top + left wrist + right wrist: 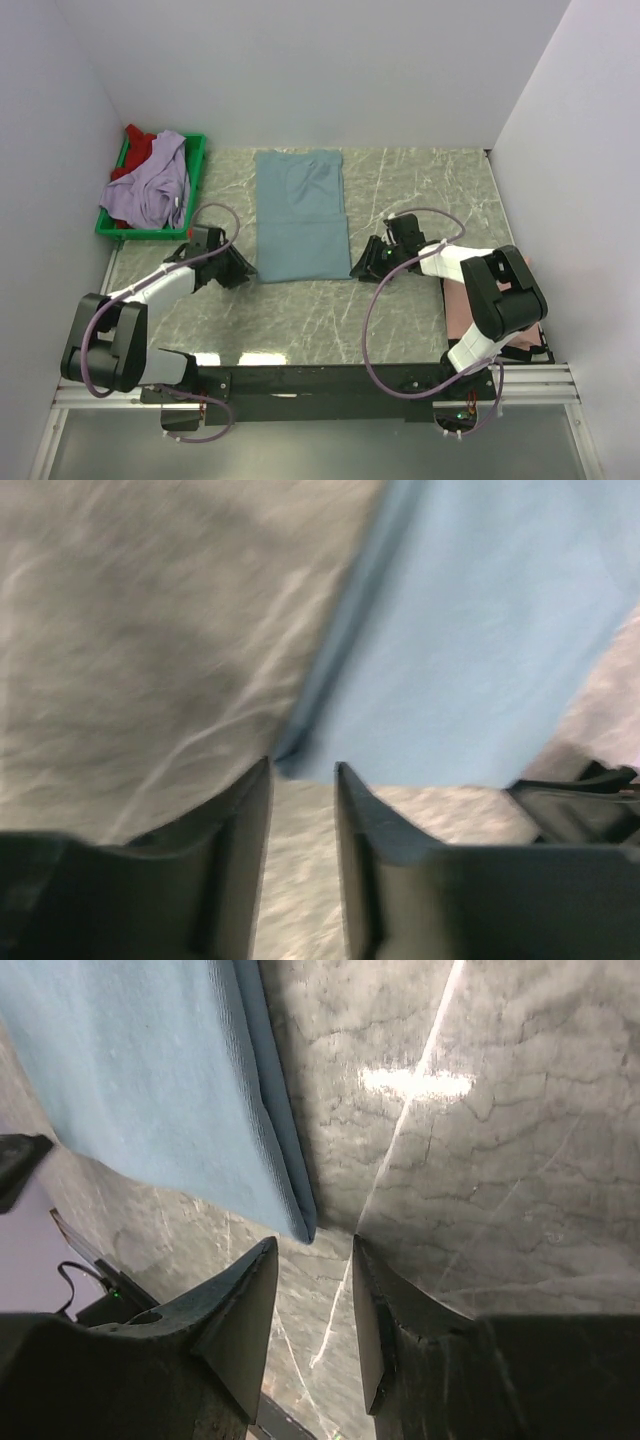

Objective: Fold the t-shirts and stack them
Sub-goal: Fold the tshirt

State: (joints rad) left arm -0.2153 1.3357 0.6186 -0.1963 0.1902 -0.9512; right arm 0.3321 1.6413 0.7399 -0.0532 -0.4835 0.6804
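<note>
The grey-blue t-shirt's near corner (290,764) is just past my left gripper's fingers, so I should reach over it, pinch it and pull it straight before I fold toward the t-shirt's far end (299,156).
The grey-blue t-shirt (300,215) lies flat in the middle of the table as a long narrow rectangle. My left gripper (243,270) sits at its near left corner, low on the table. In the left wrist view, that gripper (303,770) is open, with the shirt's corner (300,750) just past the fingertips and only table between them. My right gripper (362,265) is at the near right corner. It (315,1245) is open too, and the folded shirt corner (300,1222) lies just ahead of the tips. Lavender (150,185) and red (140,145) t-shirts lie bunched in a tray.
The green tray (150,232) stands at the back left against the wall. A salmon pink t-shirt (456,312) lies at the near right, partly under the right arm. White walls close in the table on three sides.
</note>
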